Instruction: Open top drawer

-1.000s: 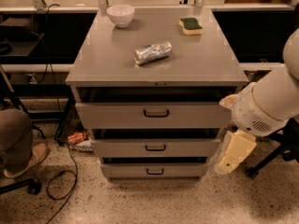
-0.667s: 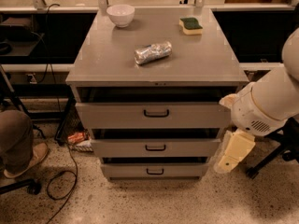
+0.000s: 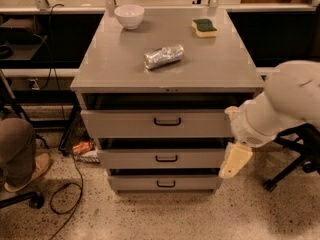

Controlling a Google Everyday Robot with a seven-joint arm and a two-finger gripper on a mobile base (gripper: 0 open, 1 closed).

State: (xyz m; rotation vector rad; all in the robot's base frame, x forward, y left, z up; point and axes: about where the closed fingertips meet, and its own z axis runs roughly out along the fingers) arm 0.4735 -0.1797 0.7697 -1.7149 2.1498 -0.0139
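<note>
The top drawer's upper edge (image 3: 213,111) is open to my fingers because of the dark gap (image 3: 203,100). My gripper keeps moving toward that upper edge until it closes there.
The top drawer (image 3: 125,124) is the widest grey drawer, right under the cabinet top, with a small black bar handle (image 3: 167,121) at its centre. A dark gap shows above its front. My gripper (image 3: 235,160) is a cream-coloured piece hanging down from the white arm (image 3: 280,104). It sits at the right edge of the cabinet, level with the middle drawer (image 3: 130,159), below and to the right of the top drawer's handle. It holds nothing that I can see.
On the cabinet top (image 3: 115,64) lie a white bowl (image 3: 129,15), a foil-wrapped packet (image 3: 163,56) and a green-and-yellow sponge (image 3: 204,27). A bottom drawer (image 3: 135,184) sits lowest. A person's leg (image 3: 17,151) and cables (image 3: 70,194) are at left, an office chair base (image 3: 292,164) at right.
The arm and gripper have shifted a little to the left, closer to the cabinet's right edge. The drawers have not moved.
</note>
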